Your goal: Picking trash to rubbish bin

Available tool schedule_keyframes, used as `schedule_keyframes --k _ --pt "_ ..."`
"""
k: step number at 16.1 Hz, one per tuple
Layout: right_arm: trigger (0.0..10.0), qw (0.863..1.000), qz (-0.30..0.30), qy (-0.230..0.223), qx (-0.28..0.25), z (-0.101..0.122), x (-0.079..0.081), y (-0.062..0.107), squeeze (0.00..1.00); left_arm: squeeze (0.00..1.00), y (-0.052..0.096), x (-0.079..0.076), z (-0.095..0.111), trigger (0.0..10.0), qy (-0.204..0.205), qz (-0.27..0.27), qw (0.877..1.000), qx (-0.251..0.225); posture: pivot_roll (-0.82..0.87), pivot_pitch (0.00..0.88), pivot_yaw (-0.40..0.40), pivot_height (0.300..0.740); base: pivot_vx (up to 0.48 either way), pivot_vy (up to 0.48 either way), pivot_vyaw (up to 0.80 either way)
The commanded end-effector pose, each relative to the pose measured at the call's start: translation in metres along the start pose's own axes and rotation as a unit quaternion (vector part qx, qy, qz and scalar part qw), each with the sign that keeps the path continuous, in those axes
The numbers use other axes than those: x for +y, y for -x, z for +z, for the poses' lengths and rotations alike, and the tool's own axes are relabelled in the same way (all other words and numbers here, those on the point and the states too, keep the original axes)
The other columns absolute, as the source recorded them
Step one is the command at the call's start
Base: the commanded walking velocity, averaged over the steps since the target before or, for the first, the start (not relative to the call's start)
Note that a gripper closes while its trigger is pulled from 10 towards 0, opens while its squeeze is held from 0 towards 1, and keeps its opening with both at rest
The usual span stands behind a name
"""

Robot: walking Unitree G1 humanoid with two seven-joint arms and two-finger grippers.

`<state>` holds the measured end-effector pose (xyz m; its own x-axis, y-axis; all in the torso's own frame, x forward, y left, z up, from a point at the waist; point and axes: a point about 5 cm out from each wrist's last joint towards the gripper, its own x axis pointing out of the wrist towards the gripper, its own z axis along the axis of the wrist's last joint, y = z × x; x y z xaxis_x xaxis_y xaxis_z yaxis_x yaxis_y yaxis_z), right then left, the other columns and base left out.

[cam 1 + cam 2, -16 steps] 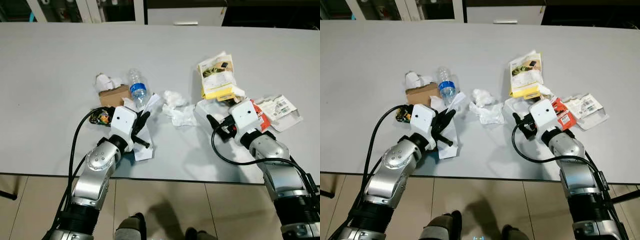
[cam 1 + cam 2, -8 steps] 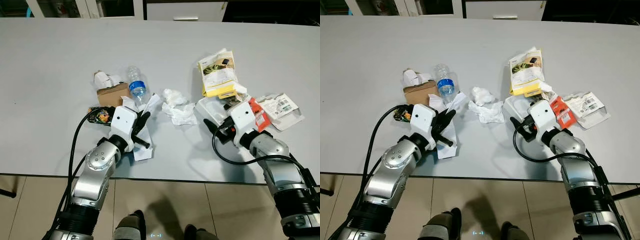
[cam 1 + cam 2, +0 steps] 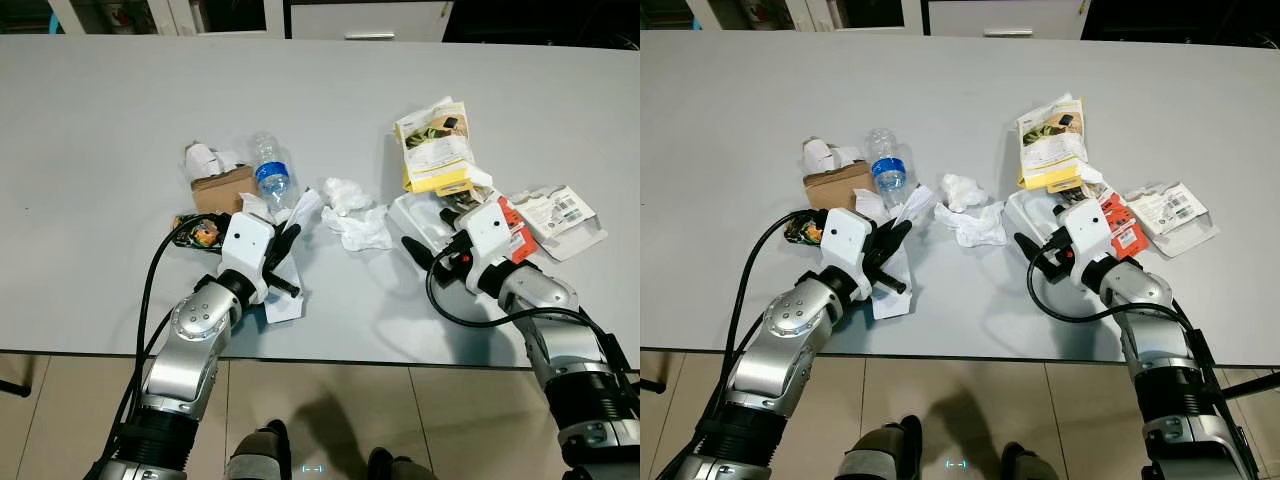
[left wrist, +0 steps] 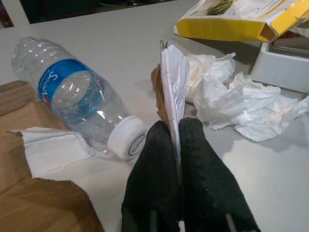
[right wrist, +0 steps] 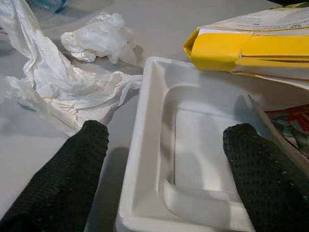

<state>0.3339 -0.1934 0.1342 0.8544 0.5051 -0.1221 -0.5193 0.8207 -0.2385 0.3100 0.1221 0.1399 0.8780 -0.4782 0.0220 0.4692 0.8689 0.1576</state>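
Observation:
The white plastic tray [image 3: 418,216] will shift the other packaging along with it when I move it, because the yellow package's end [image 5: 217,52] lies over the tray's far rim and more packaging leans into the tray.
Trash lies scattered on the grey table [image 3: 120,120]. My left gripper [image 3: 286,246] is shut on a white paper sheet [image 4: 172,87] that stands on edge between its fingers, beside a clear water bottle [image 4: 72,96] with a blue label. My right gripper [image 3: 432,236] is open, its two fingers either side of the left rim of a white plastic tray [image 5: 193,125]. Crumpled white tissue [image 3: 357,213] lies between the two grippers. A yellow package [image 3: 436,150] sits just beyond the tray.
A brown cardboard piece [image 3: 223,189] and a colourful wrapper [image 3: 198,230] lie left of the bottle. A red packet [image 3: 516,228] and a clear blister pack [image 3: 562,214] lie at the right. The table's near edge runs just below both wrists, with tiled floor beneath.
My right gripper has edged slightly left and closer to the white tray. The left gripper keeps the same hold on the paper.

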Motion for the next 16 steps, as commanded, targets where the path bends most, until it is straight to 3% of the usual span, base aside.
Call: schedule_keyframes --k 1,2,16 --pt "1.3 0.998 0.026 -0.034 0.035 -0.021 0.011 0.003 0.00 0.00 0.003 -0.002 -0.001 10.0 -0.003 -0.005 1.000 0.004 0.27 0.235 0.004 0.740 0.000 0.000 0.00" --pt "0.0 0.998 0.030 -0.036 0.034 -0.022 0.012 0.003 0.00 0.00 0.003 -0.002 -0.001 10.0 -0.003 -0.004 1.000 0.004 0.27 0.235 0.004 0.740 0.000 0.000 0.00" --pt "0.0 0.992 0.103 -0.048 0.062 -0.038 0.033 0.017 0.00 0.00 0.004 -0.004 -0.001 10.0 -0.004 -0.011 1.000 0.006 0.27 0.237 0.010 0.740 0.000 0.000 0.00"
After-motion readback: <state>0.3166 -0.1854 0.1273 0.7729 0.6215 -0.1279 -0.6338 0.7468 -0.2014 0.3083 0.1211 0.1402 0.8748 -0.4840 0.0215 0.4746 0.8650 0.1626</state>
